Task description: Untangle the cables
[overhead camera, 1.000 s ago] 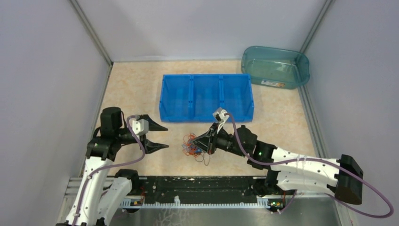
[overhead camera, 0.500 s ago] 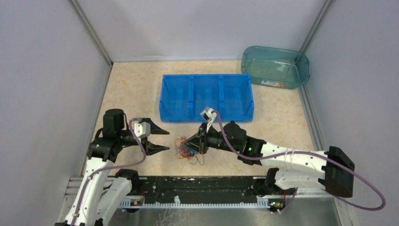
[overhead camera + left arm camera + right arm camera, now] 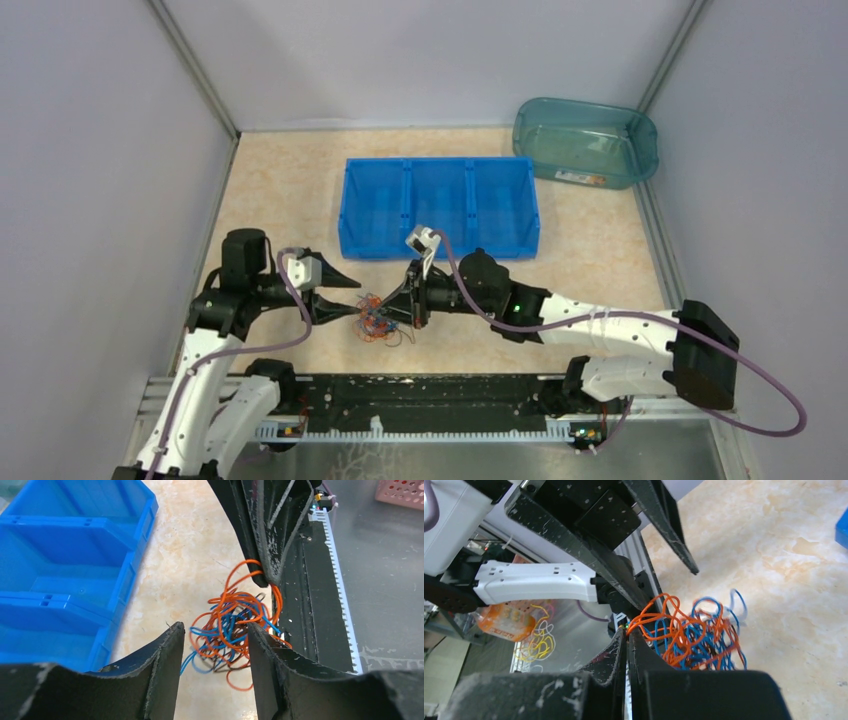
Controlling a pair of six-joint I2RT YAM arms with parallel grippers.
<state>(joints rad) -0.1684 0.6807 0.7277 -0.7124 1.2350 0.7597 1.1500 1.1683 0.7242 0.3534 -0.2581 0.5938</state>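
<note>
Next, my left gripper pinches only the orange wire [image 3: 226,586] that hangs from my right gripper, because orange and blue wires [image 3: 227,630] are crowded together in front of my left gripper's fingers.
The cables [image 3: 376,318] are a small tangle of orange, blue and black wires between the two arms, near the table's front edge. My right gripper [image 3: 404,305] is shut on an orange loop at the top of the tangle [image 3: 684,635], which hangs from its tips [image 3: 627,630]. My left gripper [image 3: 345,298] is open, and the tangle [image 3: 235,625] sits just ahead of and between its two fingers [image 3: 165,650]. The right gripper's dark fingers [image 3: 272,535] show above the tangle in the left wrist view.
A blue three-compartment bin [image 3: 440,206] stands behind the tangle and also shows in the left wrist view [image 3: 55,580]. A teal tub [image 3: 586,142] sits at the back right. The black rail [image 3: 440,395] runs along the table's front edge.
My right gripper has carried the tangle leftward. My left gripper has barely moved, and the tangle now sits at its open fingers.
</note>
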